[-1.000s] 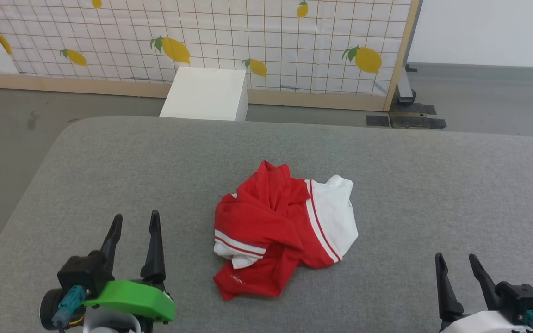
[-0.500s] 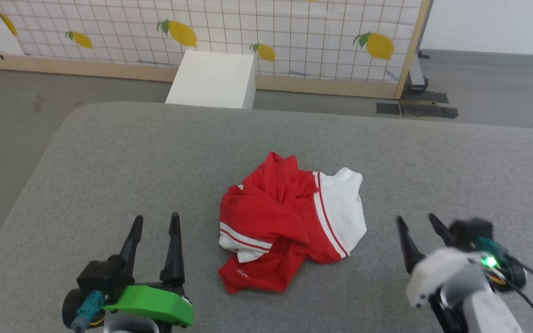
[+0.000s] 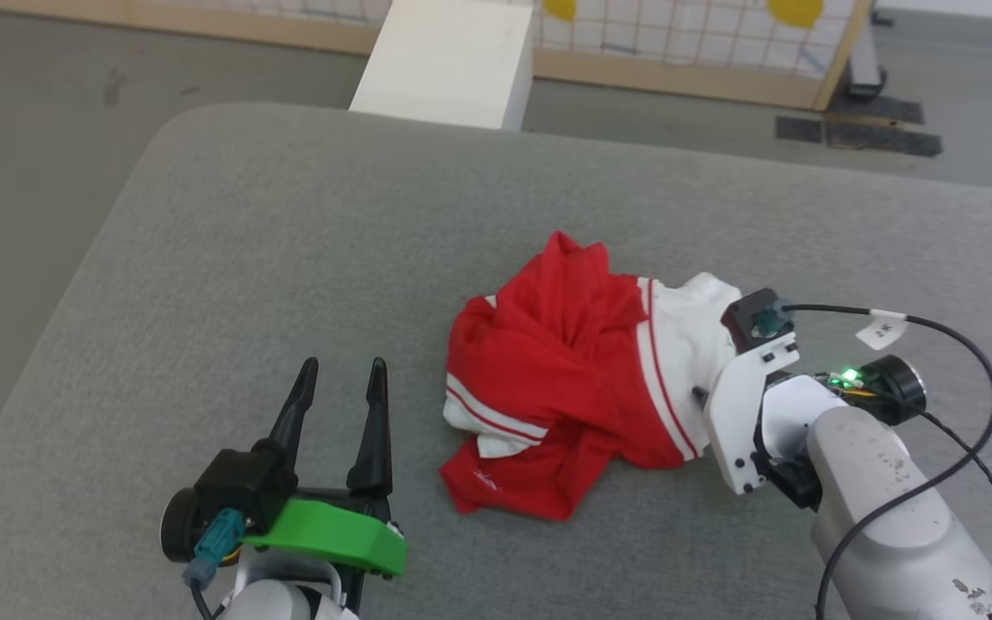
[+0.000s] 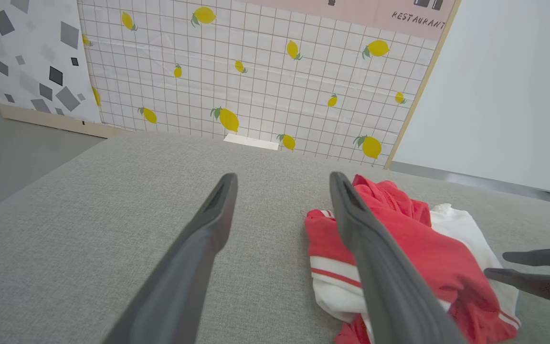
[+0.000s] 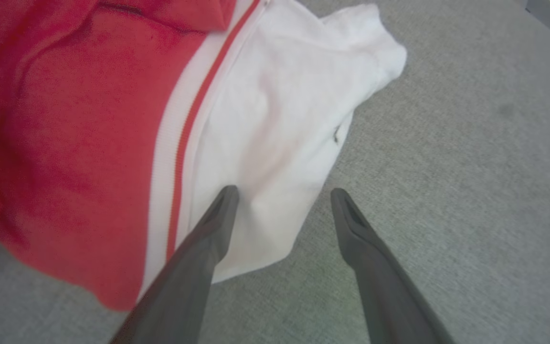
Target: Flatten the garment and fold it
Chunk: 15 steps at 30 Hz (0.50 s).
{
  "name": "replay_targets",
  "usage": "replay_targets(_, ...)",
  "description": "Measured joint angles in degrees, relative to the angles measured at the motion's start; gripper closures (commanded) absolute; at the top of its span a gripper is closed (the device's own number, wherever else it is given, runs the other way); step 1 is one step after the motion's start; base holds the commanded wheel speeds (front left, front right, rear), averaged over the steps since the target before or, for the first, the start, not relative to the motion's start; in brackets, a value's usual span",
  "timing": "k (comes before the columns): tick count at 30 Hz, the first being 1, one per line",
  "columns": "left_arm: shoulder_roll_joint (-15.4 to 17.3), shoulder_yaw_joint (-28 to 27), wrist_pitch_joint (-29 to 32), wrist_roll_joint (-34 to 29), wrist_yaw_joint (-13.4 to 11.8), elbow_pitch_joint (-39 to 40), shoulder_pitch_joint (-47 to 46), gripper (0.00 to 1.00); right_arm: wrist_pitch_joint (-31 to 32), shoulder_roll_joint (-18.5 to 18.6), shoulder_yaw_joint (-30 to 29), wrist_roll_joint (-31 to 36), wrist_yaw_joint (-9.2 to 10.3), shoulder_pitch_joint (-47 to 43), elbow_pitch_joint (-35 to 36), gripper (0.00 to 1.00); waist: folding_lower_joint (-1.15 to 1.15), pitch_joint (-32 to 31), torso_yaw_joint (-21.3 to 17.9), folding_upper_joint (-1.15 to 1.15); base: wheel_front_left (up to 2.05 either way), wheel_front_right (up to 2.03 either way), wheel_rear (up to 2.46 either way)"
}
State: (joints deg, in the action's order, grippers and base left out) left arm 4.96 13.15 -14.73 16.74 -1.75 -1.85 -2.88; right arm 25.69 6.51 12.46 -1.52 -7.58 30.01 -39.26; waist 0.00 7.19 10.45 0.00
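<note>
I expect the whole heap [image 3: 556, 377] to drag along, still crumpled, when I pull the sleeve, because the red body is bunched tightly behind the sleeve's striped trim [image 3: 665, 367].
The garment [image 3: 573, 370] lies crumpled in a heap in the middle of the grey padded table [image 3: 289, 241]: red body, white sleeve on its right side, red-white striped trim. My left gripper [image 3: 341, 370] rests open to the garment's left, apart from it, its fingers pointing away from me; in the left wrist view the garment [image 4: 399, 239] sits just right of the open left gripper [image 4: 283, 177]. My right gripper [image 5: 284, 193] is open and points down at the white sleeve [image 5: 275, 124]. One finger is over the sleeve's edge, the other over bare table. Its wrist hides the fingers in the head view.
A white box [image 3: 444, 52] stands on the floor beyond the table's far edge, before a lemon-print screen [image 4: 256, 71]. A black cable [image 3: 978, 362] loops off my right wrist. The table's rounded left corner [image 3: 160, 138] drops to grey floor.
The head camera has tilted down and shifted. My right arm has swung in from the lower right to the garment's white sleeve. The left gripper has moved a little to the right, closer to the garment, and the garment has stayed put.
</note>
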Motion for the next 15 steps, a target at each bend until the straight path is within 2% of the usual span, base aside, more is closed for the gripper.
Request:
replay_targets(8,-1.2,-0.5,0.0,-1.0,0.7,-0.1,-0.2,0.00,1.1,0.6,3.8,-2.7,0.03,2.4,-3.6,0.00,0.00,2.8,2.4,0.00,0.00,0.00,0.00)
replay_targets(9,-1.2,-0.6,0.0,-1.1,0.7,-0.2,-0.2,0.00,1.1,0.8,4.1,-3.3,0.03,2.8,-3.8,0.71,0.00,3.0,2.4,0.00,0.00,0.00,0.00)
replay_targets(10,-1.3,-0.7,0.0,-1.1,0.7,-0.3,-0.2,0.00,1.0,0.9,4.7,-4.0,0.03,3.1,-3.8,1.00,0.00,3.1,2.4,0.00,0.00,0.00,0.00)
replay_targets(15,-1.5,-1.6,0.0,-1.1,1.1,-1.0,-0.1,0.00,-2.8,1.4,5.6,-8.6,-0.01,3.4,-3.3,1.00,0.00,2.7,1.5,0.00,0.00,0.00,0.00)
